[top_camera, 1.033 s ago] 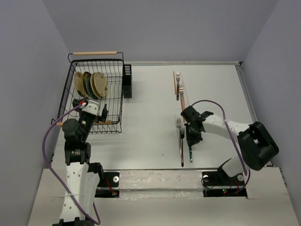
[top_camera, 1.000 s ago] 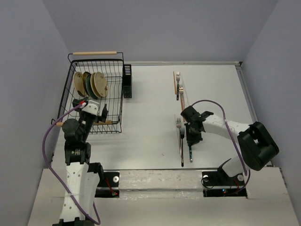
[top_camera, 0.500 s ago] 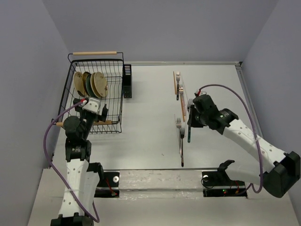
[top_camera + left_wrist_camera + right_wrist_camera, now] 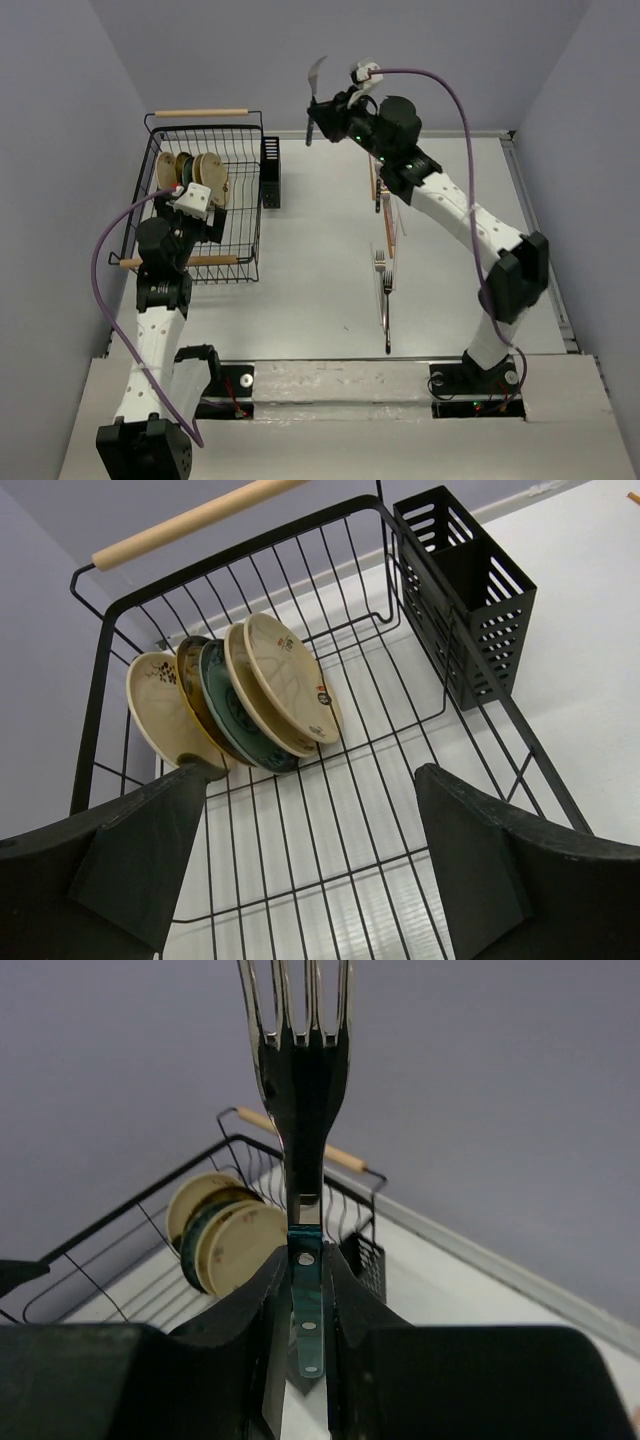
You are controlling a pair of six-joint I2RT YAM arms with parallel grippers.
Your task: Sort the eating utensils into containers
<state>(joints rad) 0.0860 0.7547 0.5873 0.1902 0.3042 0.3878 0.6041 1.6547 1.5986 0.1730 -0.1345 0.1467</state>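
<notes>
The fork's teal handle [image 4: 309, 134] points down for the open black caddy, so my right gripper should go to the caddy's far section [image 4: 270, 149] next and let go once the handle goes in.
My right gripper [image 4: 333, 108] is raised high above the table's far side, shut on a fork with a teal handle [image 4: 315, 82]. In the right wrist view the fork [image 4: 303, 1080] stands tines up between my fingers [image 4: 262, 1320]. A black slotted caddy [image 4: 271, 172] hangs on the wire rack's right side, below and left of the fork; it also shows in both wrist views [image 4: 465, 590] [image 4: 366, 1256]. More forks [image 4: 384, 285] and brown chopsticks [image 4: 386, 205] lie on the table. My left gripper [image 4: 207, 212] is open and empty over the rack, fingers [image 4: 135, 860] spread wide.
The black wire dish rack [image 4: 245, 235] with wooden handles stands at the far left and holds several upright tan and green plates [image 4: 195, 178]. They also show in the left wrist view [image 4: 240, 695]. Walls close in the table at the left, back and right.
My right arm has lifted the teal-handled fork off the table and swung it up and left toward the back, above the caddy. The left gripper has shifted slightly farther over the rack.
</notes>
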